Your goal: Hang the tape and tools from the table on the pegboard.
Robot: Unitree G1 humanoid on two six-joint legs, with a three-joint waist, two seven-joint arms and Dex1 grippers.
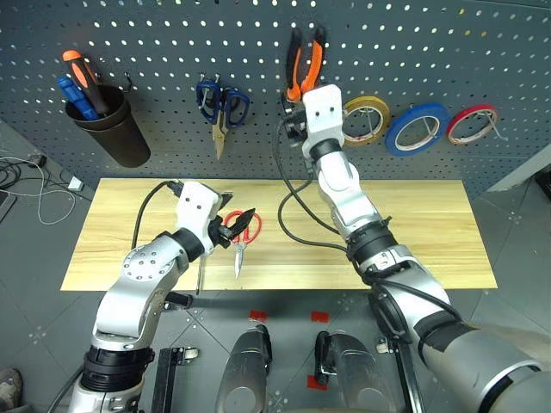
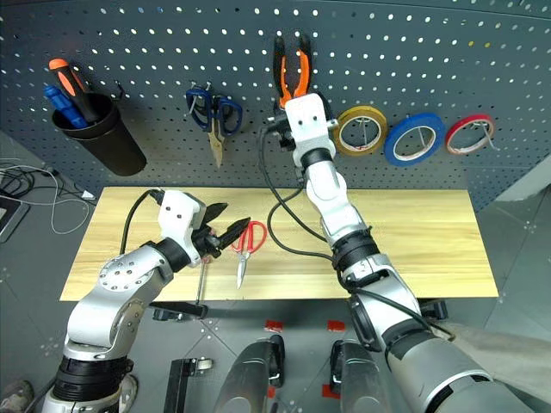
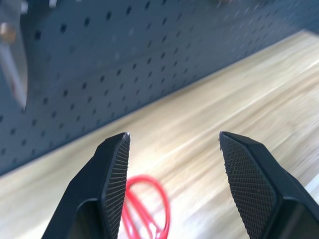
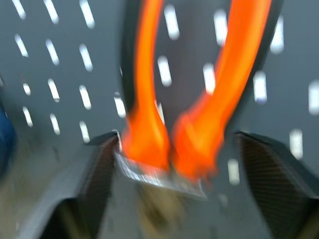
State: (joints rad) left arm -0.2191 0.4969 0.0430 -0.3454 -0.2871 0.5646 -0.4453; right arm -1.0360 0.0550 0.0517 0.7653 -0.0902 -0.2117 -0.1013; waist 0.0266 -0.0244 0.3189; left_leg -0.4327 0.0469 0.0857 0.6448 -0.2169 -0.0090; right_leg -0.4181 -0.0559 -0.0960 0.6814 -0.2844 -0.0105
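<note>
The red-handled scissors (image 1: 240, 246) have wide open loops. So I expect them to hang with their blades down over the blue-handled scissors when I carry them to the pegboard.
The orange-and-black pliers (image 1: 306, 58) sit on the pegboard (image 1: 172, 43), handles up, with their head behind my right wrist. My right gripper (image 4: 177, 137) is open, a finger on each side of the pliers (image 4: 149, 99) without touching them. The blue tape (image 1: 416, 127) hangs on the board to the right. The red-handled scissors (image 1: 244, 231) lie on the table (image 1: 413, 224), blades toward its front edge. My left gripper (image 2: 225, 219) hovers open just above their handles (image 3: 147, 204), holding nothing. A slim metal screwdriver shaft (image 2: 203, 280) lies beside the scissors, its handle hidden under my left arm.
Blue-handled scissors (image 1: 221, 107) hang left of the pliers. A black cup (image 1: 112, 129) with orange and blue screwdrivers is at the board's far left. A yellow tape ring (image 1: 366, 119) and a red one (image 1: 472, 123) flank the blue tape.
</note>
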